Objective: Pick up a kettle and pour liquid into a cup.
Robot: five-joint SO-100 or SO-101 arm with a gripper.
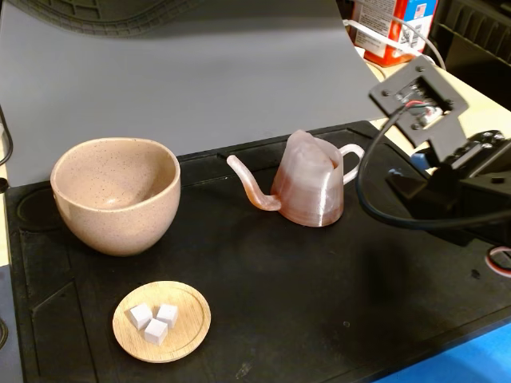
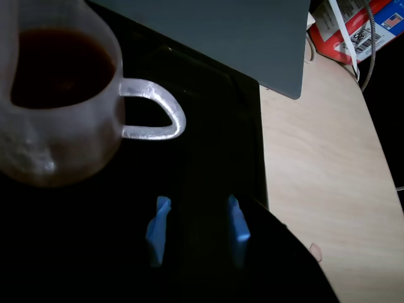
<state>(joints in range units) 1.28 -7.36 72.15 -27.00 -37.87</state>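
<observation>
My gripper is going to tip the kettle, and the reddish liquid (image 1: pixel 308 213) will then run out in a narrow stream because the kettle's spout (image 1: pixel 249 183) is long and thin.
The translucent pinkish kettle (image 1: pixel 311 187) stands upright mid-mat, its thin spout (image 1: pixel 251 187) pointing left toward the cup (image 1: pixel 116 195). The cup is a speckled beige-pink bowl shape at the left, and its inside looks dry. In the wrist view the kettle (image 2: pixel 57 139) fills the upper left, with dark reddish liquid (image 2: pixel 57 66) inside and its loop handle (image 2: pixel 154 113) pointing right. My gripper (image 2: pixel 197 205) is open just short of the handle, and its blue-taped fingertips (image 2: pixel 158 227) touch nothing. In the fixed view the arm (image 1: pixel 471 159) reaches in from the right, and its fingers show below the camera mount.
A small wooden dish (image 1: pixel 162 321) with three white cubes lies at the front left of the black mat (image 1: pixel 319 319). A grey backdrop board (image 1: pixel 200 72) stands behind. A black cable (image 1: pixel 375 199) loops beside the kettle. A red box (image 1: pixel 395 32) sits on the wooden table (image 2: pixel 322 164).
</observation>
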